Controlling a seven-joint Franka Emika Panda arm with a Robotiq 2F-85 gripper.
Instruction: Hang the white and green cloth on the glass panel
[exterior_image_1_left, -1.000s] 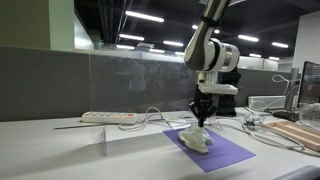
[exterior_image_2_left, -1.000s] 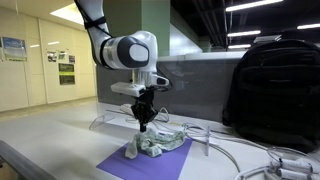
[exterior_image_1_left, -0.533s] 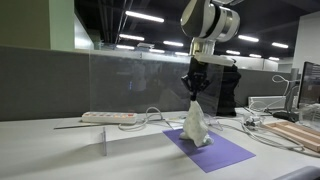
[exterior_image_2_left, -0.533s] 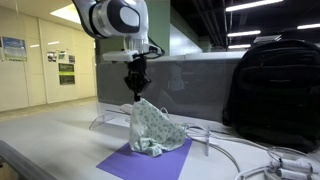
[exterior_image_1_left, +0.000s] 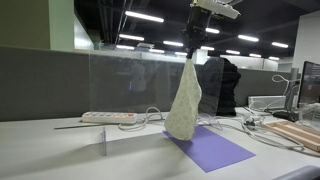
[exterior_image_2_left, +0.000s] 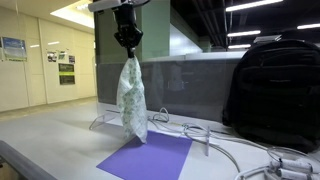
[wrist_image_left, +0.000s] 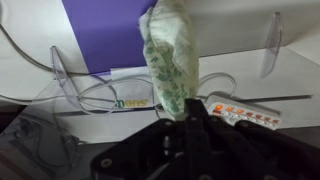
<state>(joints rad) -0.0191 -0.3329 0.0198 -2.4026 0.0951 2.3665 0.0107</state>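
The cloth's lower end (exterior_image_1_left: 181, 130) hangs far below the glass panel's top edge (exterior_image_1_left: 150, 55), so next I raise the cloth with my gripper and swing it up toward that edge.
The white and green cloth (exterior_image_1_left: 183, 102) hangs straight down, fully off the table, pinched at its top by my gripper (exterior_image_1_left: 193, 47). It also shows in an exterior view (exterior_image_2_left: 131, 96) below the gripper (exterior_image_2_left: 127, 45), and in the wrist view (wrist_image_left: 172, 60) running away from the shut jaws (wrist_image_left: 190, 118). The glass panel (exterior_image_1_left: 130, 90) stands upright on clear feet beside the cloth; its top edge is about level with the top of the cloth. In an exterior view the panel (exterior_image_2_left: 185, 90) is behind the cloth.
A purple mat (exterior_image_1_left: 212, 148) lies flat under the cloth, also seen in an exterior view (exterior_image_2_left: 148, 159). A power strip (exterior_image_1_left: 108, 117) and cables (exterior_image_2_left: 230, 150) lie by the panel's base. A black backpack (exterior_image_2_left: 272, 92) and grey partition (exterior_image_1_left: 40, 85) stand behind.
My gripper rose steadily with the cloth. A second ago the cloth lay crumpled on the purple mat; now it hangs fully stretched and clear of the mat.
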